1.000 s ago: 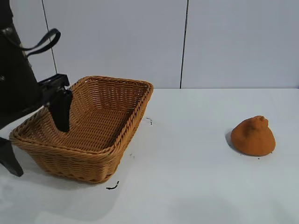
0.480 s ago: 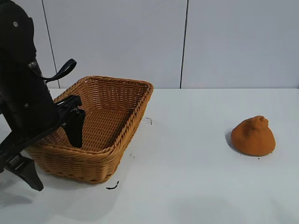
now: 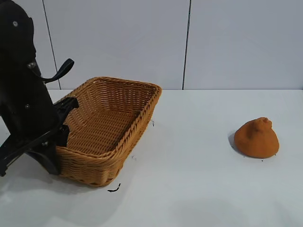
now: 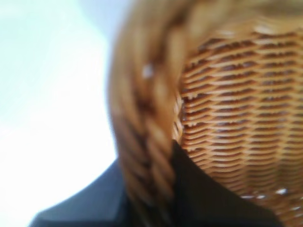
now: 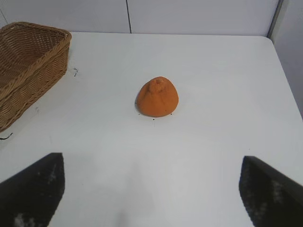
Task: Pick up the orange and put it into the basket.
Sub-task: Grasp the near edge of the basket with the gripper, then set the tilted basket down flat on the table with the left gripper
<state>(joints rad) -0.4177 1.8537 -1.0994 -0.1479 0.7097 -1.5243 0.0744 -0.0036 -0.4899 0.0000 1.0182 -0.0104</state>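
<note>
The wicker basket [image 3: 111,125] is crooked and a good way from the orange, so the robot's left gripper should swing the basket straight toward the orange [image 3: 257,138] before it lets go of the basket's rim.
The orange [image 3: 256,138] sits on the white table at the right, rounded with a knobby top, and nothing touches it. The wicker basket [image 3: 142,111] stands at the left. My left gripper [image 3: 61,135] is at the basket's near-left rim. In the left wrist view the braided rim [image 4: 142,142] runs between the two dark fingers [image 4: 208,194] of the left gripper [image 4: 149,189], which is shut on it. My right gripper [image 5: 151,189] is open and empty, well short of the orange [image 5: 157,97], with the basket [image 5: 28,28] off to one side.
A small black mark [image 3: 113,189] lies on the table in front of the basket. A wide stretch of bare white tabletop [image 3: 189,156] separates basket and orange. A pale panelled wall stands behind the table.
My left arm came down over the basket's near-left rim and took hold of it. The basket has shifted a little to the right. The orange has not moved.
</note>
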